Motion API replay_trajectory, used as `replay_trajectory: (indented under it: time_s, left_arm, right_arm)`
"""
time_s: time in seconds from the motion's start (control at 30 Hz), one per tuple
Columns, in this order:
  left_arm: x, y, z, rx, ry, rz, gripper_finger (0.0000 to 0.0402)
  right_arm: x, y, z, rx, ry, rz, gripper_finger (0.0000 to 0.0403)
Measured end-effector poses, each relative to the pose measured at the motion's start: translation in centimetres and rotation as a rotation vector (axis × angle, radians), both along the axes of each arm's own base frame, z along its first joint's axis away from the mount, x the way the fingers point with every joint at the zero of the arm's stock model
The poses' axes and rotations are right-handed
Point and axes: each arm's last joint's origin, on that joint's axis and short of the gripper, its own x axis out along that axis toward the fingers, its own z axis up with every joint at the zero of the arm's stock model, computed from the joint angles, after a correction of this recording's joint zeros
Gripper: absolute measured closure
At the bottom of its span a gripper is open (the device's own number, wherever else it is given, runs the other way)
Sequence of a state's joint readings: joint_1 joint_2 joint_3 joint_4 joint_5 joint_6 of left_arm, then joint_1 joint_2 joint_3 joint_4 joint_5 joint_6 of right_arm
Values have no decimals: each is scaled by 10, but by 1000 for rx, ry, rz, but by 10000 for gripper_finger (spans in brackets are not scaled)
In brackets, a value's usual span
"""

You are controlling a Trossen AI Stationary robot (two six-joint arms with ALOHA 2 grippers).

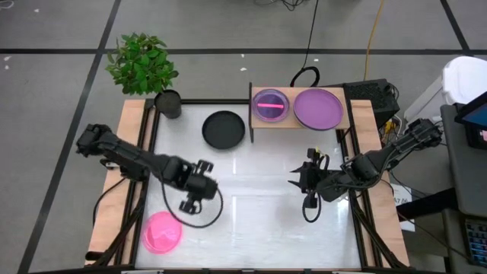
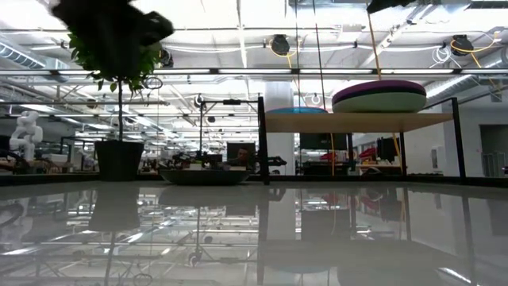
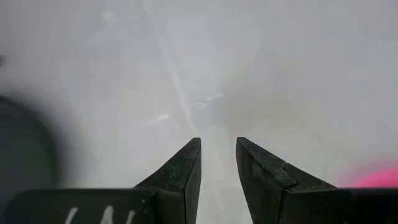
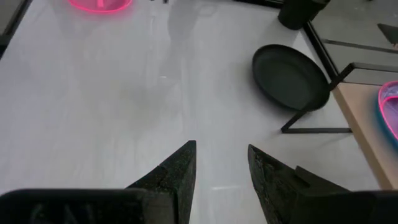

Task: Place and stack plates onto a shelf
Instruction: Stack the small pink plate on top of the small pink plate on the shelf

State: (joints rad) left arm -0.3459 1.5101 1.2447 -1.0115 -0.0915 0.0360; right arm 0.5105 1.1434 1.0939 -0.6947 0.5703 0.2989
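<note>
I can see the white table, looking pale, through the middle of the front pink plate. The plate will come up by itself when I lift it.
The shelf stands at the table's far right on its black frame. On it lie two stacks of plates: the left one has a small pink plate on top, the right one a purple plate. A black plate rests flat on the table left of the shelf. A small pink plate lies flat near the front left. My left gripper hovers open and empty just right of the pink plate. My right gripper is open and empty at mid-table, its fingers pointing left; its wrist view shows the black plate.
A small dark pot with a green plant stands at the far left corner, close to the black plate. Light-wood strips run along the table's sides. The white table top between the two grippers is bare.
</note>
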Motion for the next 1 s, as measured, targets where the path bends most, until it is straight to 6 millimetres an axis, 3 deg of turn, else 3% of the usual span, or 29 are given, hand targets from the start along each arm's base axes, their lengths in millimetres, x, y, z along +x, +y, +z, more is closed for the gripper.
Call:
replay_trajectory:
  time_s: [0.17, 0.5, 0.7, 1.0]
  left_arm:
    - [-21, -21, -30, -60, 126, -25, 293]
    - [-62, -45, -83, -157, 312, -55, 293]
    - [-72, -57, -97, -199, 299, -89, 293]
    - [-75, -61, -101, -189, 274, -109, 293]
  right_arm:
    - [3, 10, -3, 3, -4, 31, 276]
    - [10, 30, -11, 9, -14, 89, 276]
    - [11, 39, -14, 18, -24, 111, 276]
    - [11, 41, -12, 31, -45, 120, 276]
